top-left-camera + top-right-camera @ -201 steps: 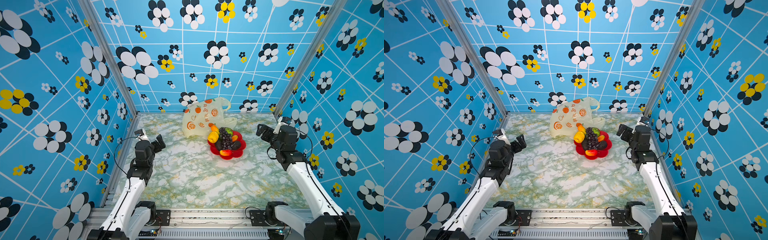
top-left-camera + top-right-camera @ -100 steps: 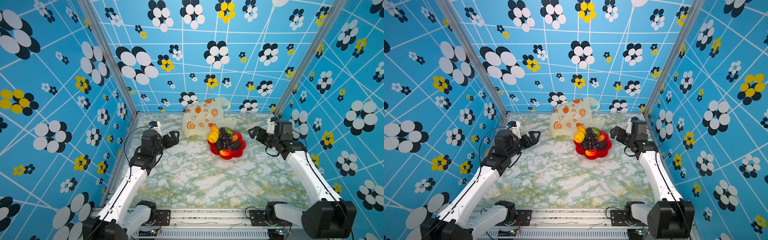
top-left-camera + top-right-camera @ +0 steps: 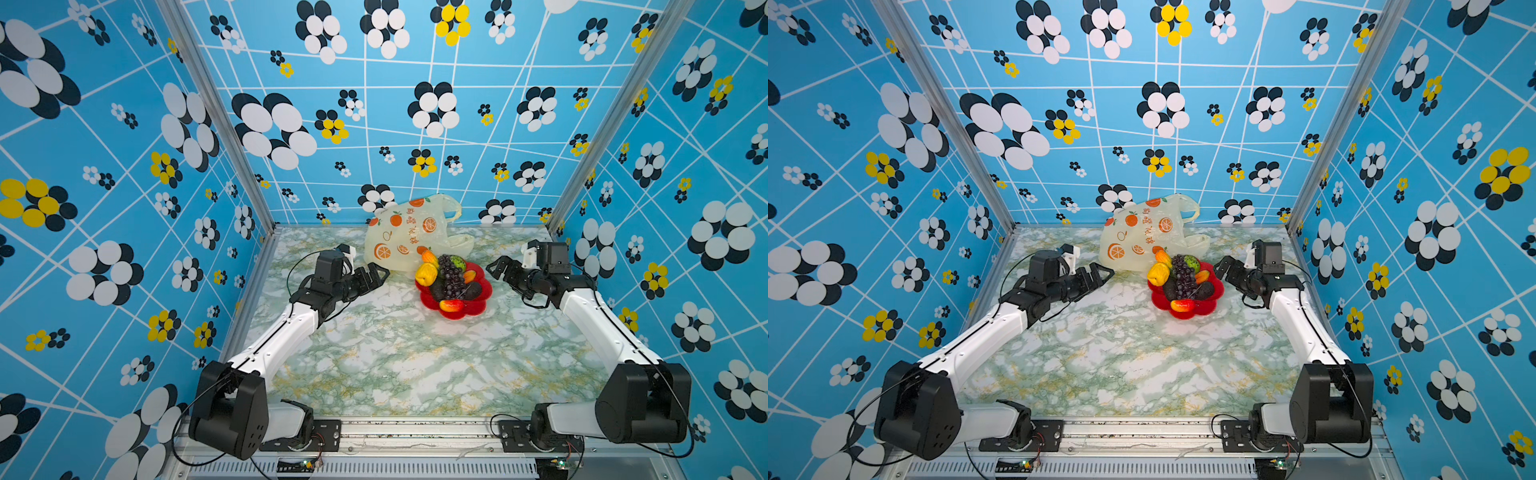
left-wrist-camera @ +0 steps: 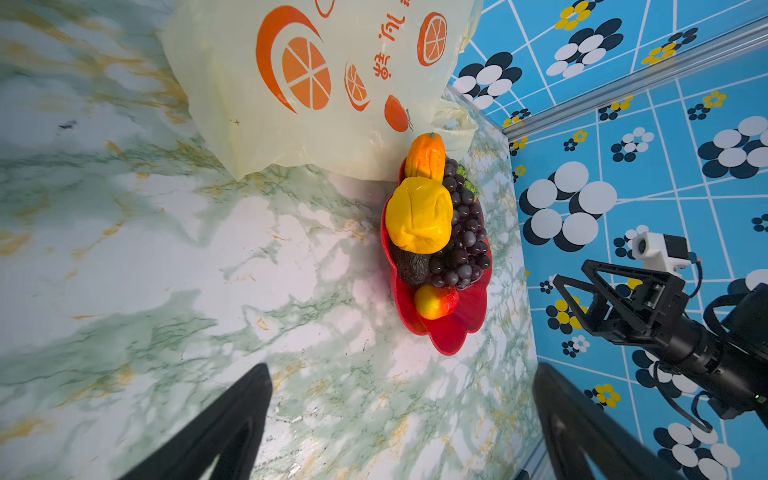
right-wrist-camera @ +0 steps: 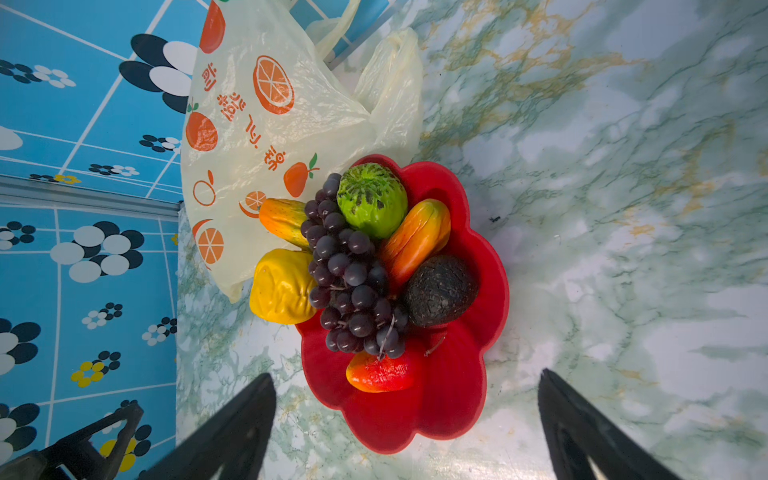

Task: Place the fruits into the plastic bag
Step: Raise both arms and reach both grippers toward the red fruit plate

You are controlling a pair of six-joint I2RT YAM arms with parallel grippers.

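Note:
My open right gripper should keep moving in, as the red plate's rim beside the avocado is clear and faces it, until my fingers are on both sides of that rim.
The fruits are piled on a red flower-shaped plate: a purple grape bunch, a green round fruit, two dark avocados, and yellow, orange and red mangoes. The plastic bag lies crumpled just behind the plate, its handles toward the right wall. My left gripper hovers open left of the plate, near the bag's lower corner. To the plate's right my right gripper also stands open, facing the fruits. Neither holds anything.
A green-veined marble tabletop is boxed in by blue flower-patterned walls on three sides. An aluminium rail with both arm bases runs along the front edge. The bag leans against the back wall.
Both arms have swung inward from the side walls. The left gripper moved right toward the bag, and the right gripper moved left toward the plate. Both stayed open.

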